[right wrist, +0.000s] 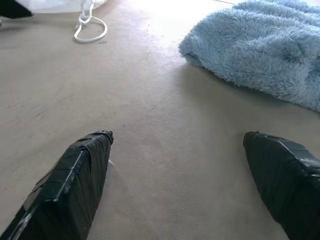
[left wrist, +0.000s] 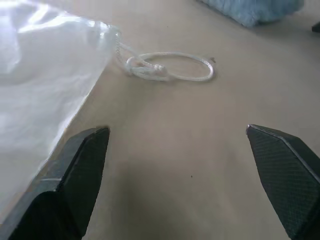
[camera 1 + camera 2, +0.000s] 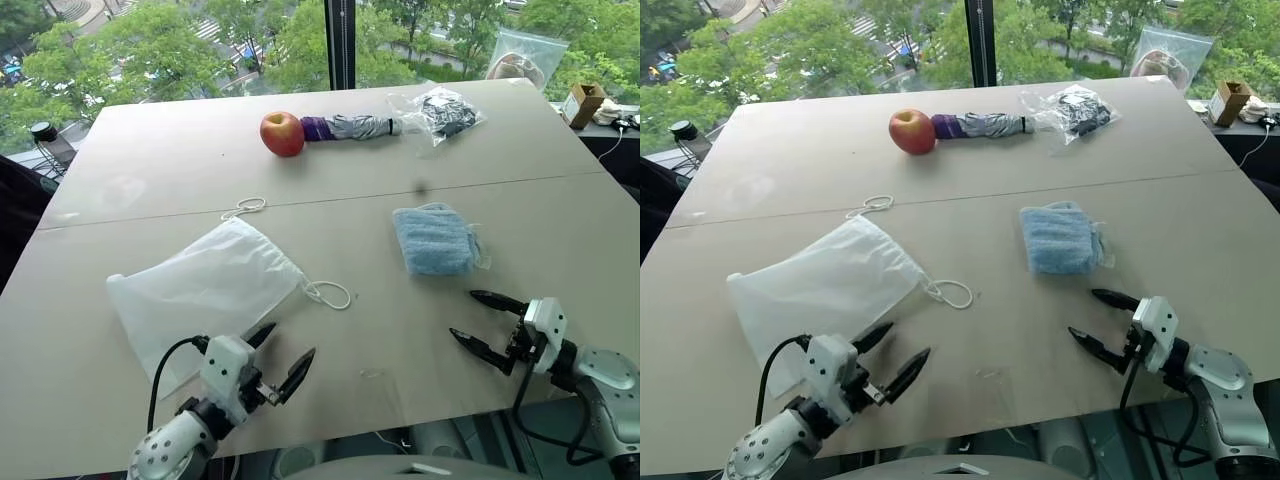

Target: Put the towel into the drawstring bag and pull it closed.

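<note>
The drawstring bag's opening (image 3: 270, 246) points away from the robot's grippers, so the left gripper should grab the opening's edge (image 3: 293, 273) near the closer cord loop and turn the opening toward the robot.
The light-blue fluffy towel (image 3: 435, 238) lies folded on the table, right of centre. The white drawstring bag (image 3: 205, 290) lies flat at the left, one cord loop (image 3: 328, 293) at its right corner and another cord loop (image 3: 245, 207) behind it. My left gripper (image 3: 285, 357) hovers open just in front of the bag's right corner, nothing between its fingers. My right gripper (image 3: 475, 317) stands open near the front edge, a little in front of the towel, and holds nothing. The right wrist view has the towel (image 1: 260, 50) close ahead.
At the back of the table (image 3: 560, 220) sit a red apple (image 3: 282, 133), a purple-and-grey folded umbrella (image 3: 350, 127) and a clear plastic bag with dark contents (image 3: 440, 112). Another clear bag (image 3: 522, 58) stands at the far right corner. Windows run behind.
</note>
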`<control>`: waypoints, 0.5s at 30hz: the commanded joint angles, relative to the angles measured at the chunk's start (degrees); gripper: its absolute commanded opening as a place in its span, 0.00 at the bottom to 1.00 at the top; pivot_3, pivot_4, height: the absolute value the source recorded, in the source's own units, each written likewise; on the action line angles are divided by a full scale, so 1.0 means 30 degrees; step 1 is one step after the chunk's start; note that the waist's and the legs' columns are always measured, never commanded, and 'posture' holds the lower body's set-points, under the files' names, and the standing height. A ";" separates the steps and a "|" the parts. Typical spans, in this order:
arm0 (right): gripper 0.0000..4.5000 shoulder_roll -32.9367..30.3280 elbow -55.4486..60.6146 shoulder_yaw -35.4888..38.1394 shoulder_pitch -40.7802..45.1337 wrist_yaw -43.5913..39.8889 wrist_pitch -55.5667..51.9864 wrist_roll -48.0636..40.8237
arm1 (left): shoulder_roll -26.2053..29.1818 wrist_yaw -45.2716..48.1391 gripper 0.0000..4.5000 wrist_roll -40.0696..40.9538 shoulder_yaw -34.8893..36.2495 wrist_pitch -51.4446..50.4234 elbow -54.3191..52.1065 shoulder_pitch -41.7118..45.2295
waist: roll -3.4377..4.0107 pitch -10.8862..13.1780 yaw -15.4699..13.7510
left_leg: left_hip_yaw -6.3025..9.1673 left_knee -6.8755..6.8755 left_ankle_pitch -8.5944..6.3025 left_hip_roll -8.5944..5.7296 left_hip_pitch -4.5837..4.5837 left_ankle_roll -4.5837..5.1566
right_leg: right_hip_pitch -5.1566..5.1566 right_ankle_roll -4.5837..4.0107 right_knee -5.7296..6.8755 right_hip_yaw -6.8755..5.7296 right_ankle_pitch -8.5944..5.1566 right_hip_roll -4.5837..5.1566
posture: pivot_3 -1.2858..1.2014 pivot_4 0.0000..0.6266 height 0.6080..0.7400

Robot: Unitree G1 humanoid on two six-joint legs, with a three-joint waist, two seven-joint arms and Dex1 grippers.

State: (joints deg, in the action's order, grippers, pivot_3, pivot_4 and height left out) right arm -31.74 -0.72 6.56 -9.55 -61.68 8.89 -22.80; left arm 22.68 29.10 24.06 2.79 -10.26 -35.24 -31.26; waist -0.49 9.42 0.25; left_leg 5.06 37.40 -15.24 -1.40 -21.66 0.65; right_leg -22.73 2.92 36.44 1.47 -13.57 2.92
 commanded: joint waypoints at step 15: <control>1.00 -0.2652 0.1119 0.0176 0.6520 -0.2919 -0.2755 -0.2409 | -0.2486 -1.3446 1.00 -0.0596 0.0893 -1.3381 -0.0593 1.3909 | -0.0036 0.0000 0.0056 | 0.0019 0.0061 0.0023 -0.0067 0.0017 -0.0027 | -0.0004 0.0089 0.0129 -0.0004 0.0066 -0.0049 | 0.52 0.24 1.00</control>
State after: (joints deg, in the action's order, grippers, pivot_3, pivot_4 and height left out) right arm -38.78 3.28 6.47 8.85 -69.07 0.29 -29.58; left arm 15.83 -8.37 24.36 4.97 -48.30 -36.90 8.79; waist -0.60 9.42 0.42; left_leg 5.12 37.59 -15.17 -1.64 -21.61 0.56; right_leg -22.74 3.18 36.82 1.46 -13.37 2.78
